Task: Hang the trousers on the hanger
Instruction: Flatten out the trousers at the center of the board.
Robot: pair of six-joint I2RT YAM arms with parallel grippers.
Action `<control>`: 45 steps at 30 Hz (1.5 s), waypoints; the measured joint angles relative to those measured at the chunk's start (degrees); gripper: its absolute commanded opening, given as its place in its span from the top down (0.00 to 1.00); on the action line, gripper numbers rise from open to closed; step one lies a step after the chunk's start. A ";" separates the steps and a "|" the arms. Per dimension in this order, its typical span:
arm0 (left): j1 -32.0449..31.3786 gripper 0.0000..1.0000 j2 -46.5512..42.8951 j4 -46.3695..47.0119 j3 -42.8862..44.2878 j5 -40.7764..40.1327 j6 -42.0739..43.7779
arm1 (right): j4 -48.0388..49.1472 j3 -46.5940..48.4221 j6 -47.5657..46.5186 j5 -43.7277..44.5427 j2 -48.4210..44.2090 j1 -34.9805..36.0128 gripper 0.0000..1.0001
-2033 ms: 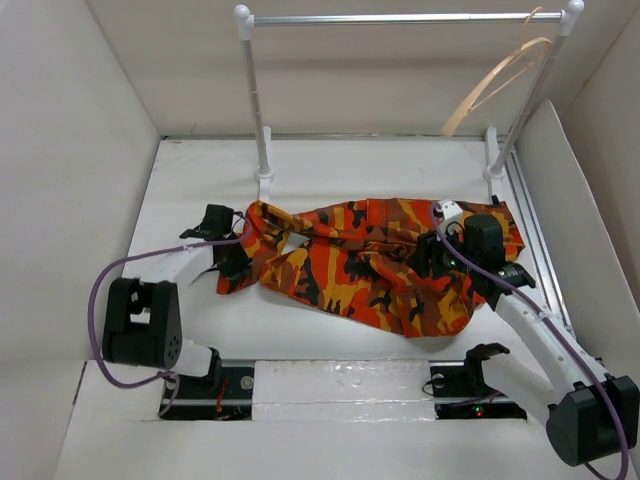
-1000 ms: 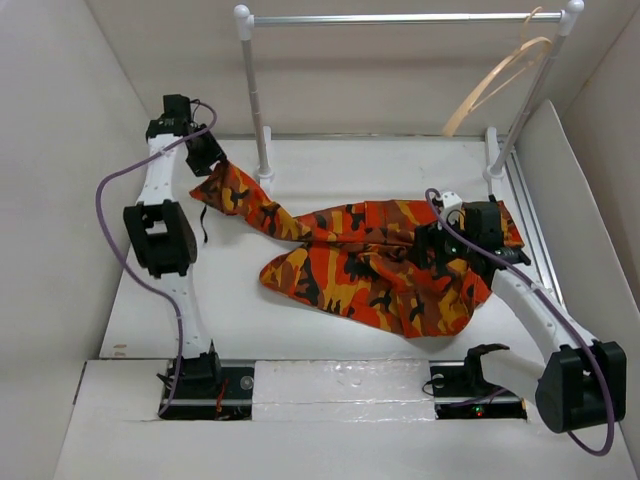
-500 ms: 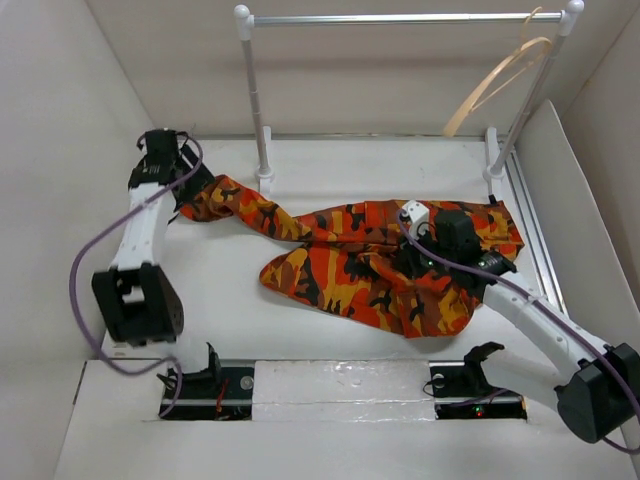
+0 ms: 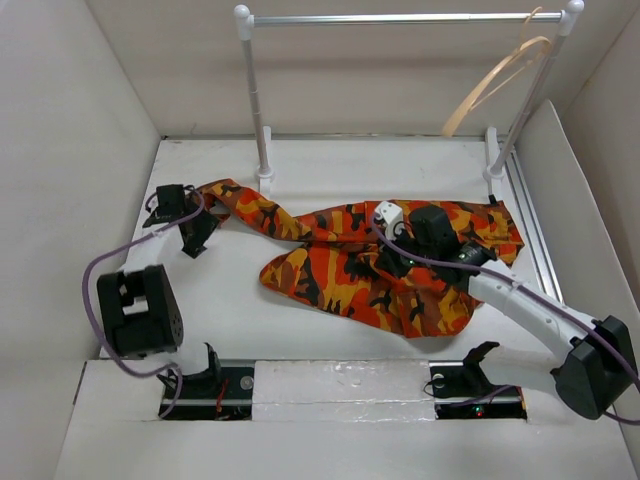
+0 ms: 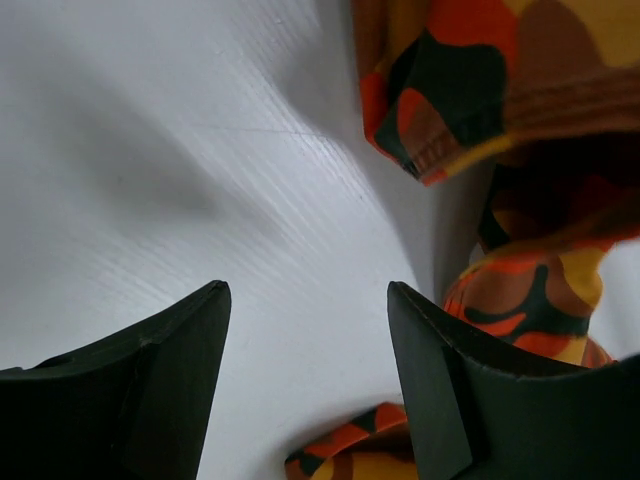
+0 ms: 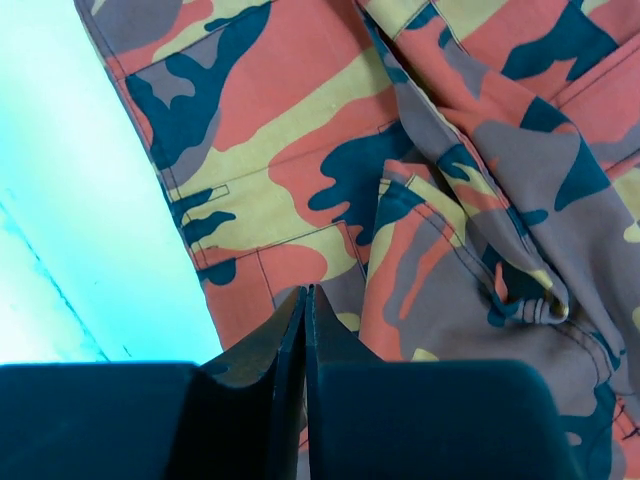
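The trousers' near leg [image 4: 325, 280] is bunched up and ends far short of the stretched leg, so next my left gripper grabs the near leg's loose end [image 4: 271, 275] and pulls it straight.
The camouflage trousers [image 4: 380, 265] lie crumpled on the white table, with one leg [image 4: 245, 205] stretched toward the far left. My left gripper [image 4: 193, 243] hovers just beside that leg's end. In the left wrist view it [image 5: 307, 290] is open over bare table, with cloth [image 5: 470, 90] to its right. My right gripper [image 4: 392, 265] is over the middle of the trousers. Its jaws [image 6: 305, 292] are shut, and no cloth shows between them above the printed fabric [image 6: 400, 170]. The pale wooden hanger [image 4: 495, 85] hangs at the right end of the rail.
A metal clothes rail [image 4: 400, 18] on white posts [image 4: 255, 110] stands across the back. White walls close in left, right and behind. A metal track [image 4: 530, 215] runs along the table's right edge.
The left arm has let the trouser leg drop flat at the far left and pulled back toward the near side. The right gripper has slid left over the trousers and shut.
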 measured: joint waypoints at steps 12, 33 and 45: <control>-0.26 0.47 20.96 10.19 10.91 7.67 -8.15 | -0.35 -0.28 -0.44 0.26 -3.15 1.03 0.82; -3.52 0.52 19.15 -22.16 42.36 -32.15 12.11 | -0.39 -3.15 -0.46 0.31 -3.15 0.98 0.60; -13.53 0.54 -5.92 -23.08 15.02 -21.14 9.53 | -0.52 2.64 -3.61 -3.39 6.62 8.02 1.00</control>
